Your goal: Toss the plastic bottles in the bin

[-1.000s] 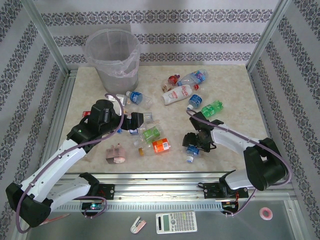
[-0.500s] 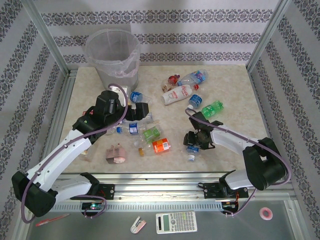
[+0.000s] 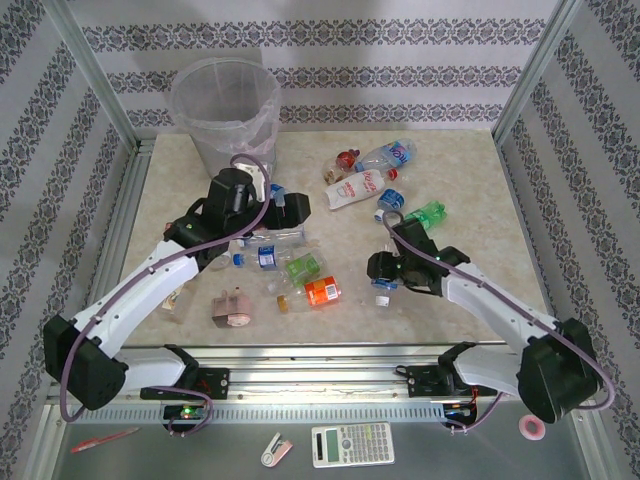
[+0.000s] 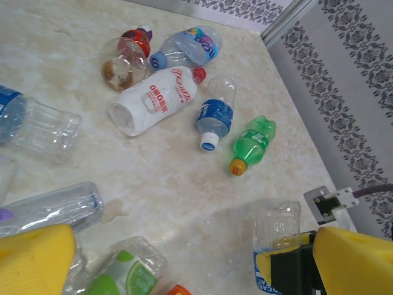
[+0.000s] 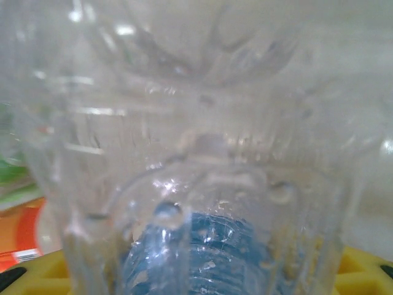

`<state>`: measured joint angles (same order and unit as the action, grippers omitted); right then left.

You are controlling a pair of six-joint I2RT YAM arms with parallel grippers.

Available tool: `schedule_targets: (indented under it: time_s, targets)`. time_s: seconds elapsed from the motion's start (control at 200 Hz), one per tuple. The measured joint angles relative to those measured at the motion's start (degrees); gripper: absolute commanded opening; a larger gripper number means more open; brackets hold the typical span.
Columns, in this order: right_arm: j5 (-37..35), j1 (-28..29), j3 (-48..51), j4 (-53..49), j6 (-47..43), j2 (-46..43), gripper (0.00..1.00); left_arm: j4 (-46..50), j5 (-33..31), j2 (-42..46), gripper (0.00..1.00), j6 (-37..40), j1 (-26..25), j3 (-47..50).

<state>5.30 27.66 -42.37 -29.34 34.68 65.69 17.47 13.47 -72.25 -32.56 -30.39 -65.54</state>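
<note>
The bottom of its blue-labelled bottle (image 4: 277, 216) is left free by my right gripper, so my left gripper keeps moving toward that bottom (image 4: 276, 226) until its fingers close around it.
The bin (image 3: 222, 105) stands at the far left corner of the table. Plastic bottles lie scattered: a white one (image 3: 355, 186) (image 4: 156, 101), a green one (image 3: 425, 214) (image 4: 253, 141), a blue-labelled one (image 4: 215, 117), and an orange-labelled one (image 3: 322, 290). My right gripper (image 3: 385, 275) (image 5: 202, 279) is shut on a clear blue-labelled bottle (image 3: 382, 287) (image 4: 276, 233) (image 5: 196, 153), which sits close in front of the right wrist camera. My left gripper (image 3: 290, 205) (image 4: 193, 264) hangs open mid-table with nothing between its yellow fingers (image 4: 34, 261).
A pink lumpy object (image 3: 232, 308) lies near the front left. More bottles cluster at the centre (image 3: 303, 267) and far right (image 3: 385, 155). Metal frame posts edge the table. A calculator (image 3: 352, 444) and a tape roll (image 3: 532, 427) lie in front of the arm bases.
My right gripper has closed on the blue-labelled bottle and drawn it slightly away from the front edge. My left arm has swung away from me and to the right, still open.
</note>
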Motion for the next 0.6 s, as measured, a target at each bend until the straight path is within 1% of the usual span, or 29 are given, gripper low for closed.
schedule_targets:
  time_s: [0.29, 0.6]
  targets:
    - [0.33, 0.81, -7.41, 0.66, -4.98, -4.79, 0.33, -3.61, 2.71, -3.82, 0.99, -2.69, -0.02, -2.62]
    - [3.5, 3.13, -8.85, 2.6, -9.64, -5.77, 0.33, -7.21, 6.25, -6.78, 0.99, -5.05, -1.16, -4.87]
